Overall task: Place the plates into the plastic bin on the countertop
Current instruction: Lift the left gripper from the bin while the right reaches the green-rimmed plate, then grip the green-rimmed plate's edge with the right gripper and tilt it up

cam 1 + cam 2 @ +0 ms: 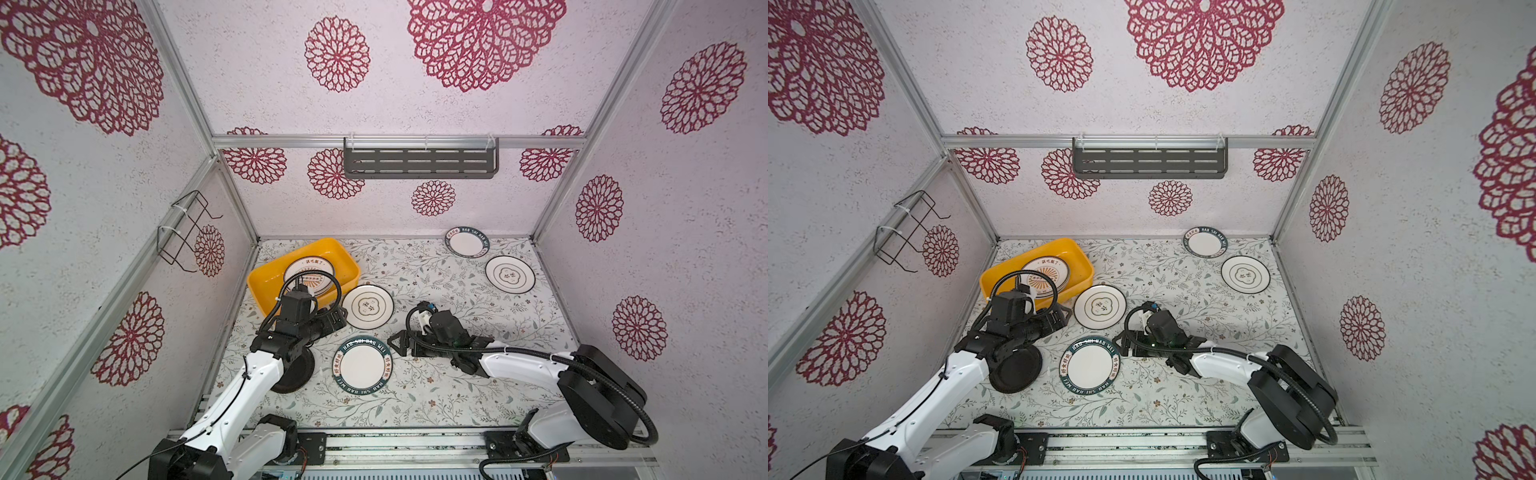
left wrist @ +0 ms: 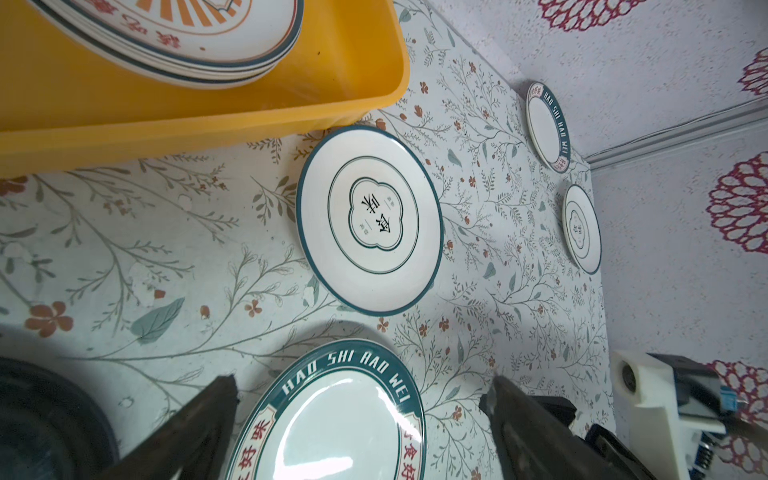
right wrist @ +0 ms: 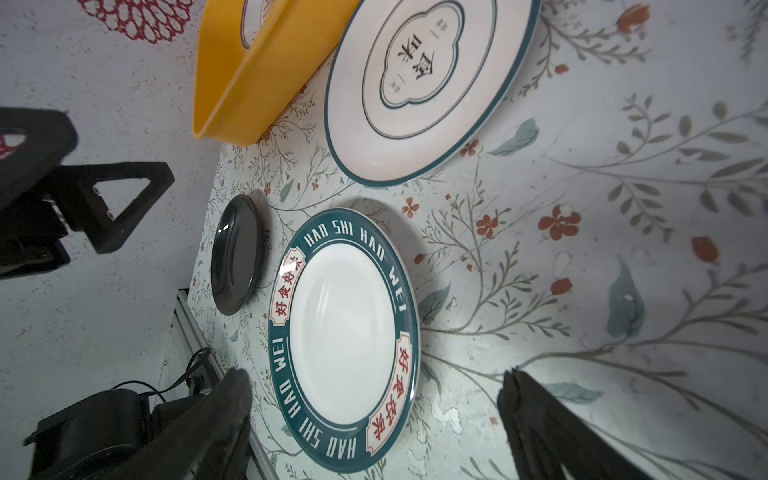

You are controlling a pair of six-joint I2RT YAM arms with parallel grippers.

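The robot's right gripper should lift the teal plate by its near rim (image 1: 388,363) and pass it to the left gripper, because the bin (image 1: 276,289) lies across the plate from the right gripper.
The yellow plastic bin (image 1: 266,286) (image 1: 994,282) sits at the back left of the countertop (image 1: 457,374) and holds a stack of sunburst plates (image 1: 309,272) (image 2: 199,45). Just right of it lies a flower-outline plate (image 1: 368,306) (image 2: 370,218) (image 3: 424,79). A teal lettered plate (image 1: 362,365) (image 1: 1090,365) (image 3: 345,332) lies in front, with a black plate (image 1: 1016,370) (image 3: 236,253) to its left, partly under the left arm. My left gripper (image 1: 337,318) (image 2: 363,382) is open and empty beside the bin. My right gripper (image 1: 398,343) (image 3: 374,374) is open and empty, just right of the teal plate.
At the back right lie another teal lettered plate (image 1: 467,242) (image 2: 548,124) and another flower-outline plate (image 1: 510,274) (image 2: 582,228). A grey slotted shelf (image 1: 419,162) hangs on the back wall and a wire rack (image 1: 183,232) on the left wall. Walls close in three sides.
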